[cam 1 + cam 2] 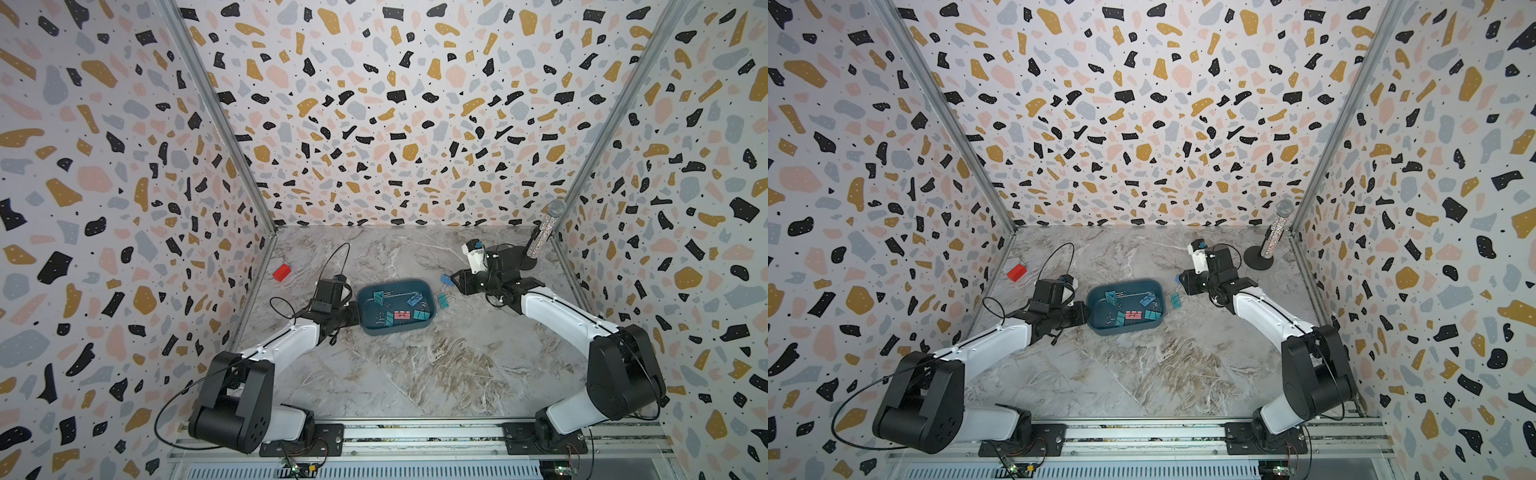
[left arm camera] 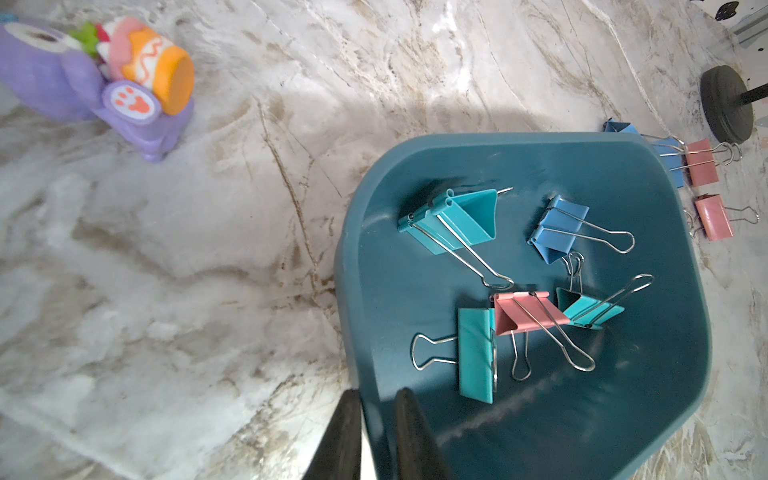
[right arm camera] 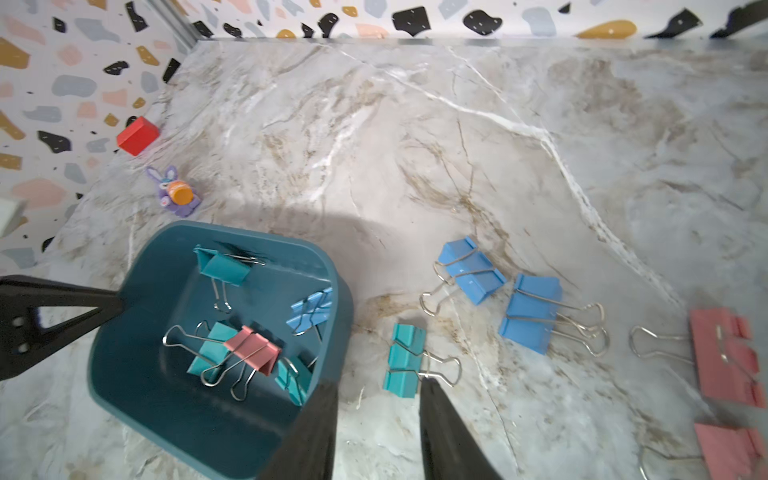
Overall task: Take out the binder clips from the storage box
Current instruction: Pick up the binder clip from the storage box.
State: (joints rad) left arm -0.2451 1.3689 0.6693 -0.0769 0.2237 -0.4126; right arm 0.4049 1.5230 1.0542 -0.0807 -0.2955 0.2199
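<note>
The teal clip by the storage box's far side [image 1: 378, 296] is away from other clips, so my right gripper goes on moving to the teal clip's wire handle [image 2: 486, 270] and closes there.
The dark teal storage box [image 1: 395, 283] [image 1: 1126, 283] sits mid-table. Several binder clips lie inside it, among them a pink one [image 2: 528, 311] [image 3: 251, 349] and a blue one [image 2: 557, 226]. My left gripper [image 2: 376, 401] [image 1: 353, 312] is shut on the box's left wall, one finger inside and one outside. My right gripper [image 3: 380, 388] [image 1: 455, 277] hangs open just right of the box, with only bare table between its fingers. A teal clip [image 3: 405, 359] [image 1: 443, 300] lies on the table well below its fingertips.
More clips lie on the table right of the box: two blue [image 3: 471, 270] [image 3: 530, 313] and two pink [image 3: 725, 357] [image 3: 731, 453]. A red block [image 1: 282, 272] and a purple-and-orange toy [image 2: 124, 83] sit at the left. A microphone on a round stand [image 1: 544, 232] stands back right.
</note>
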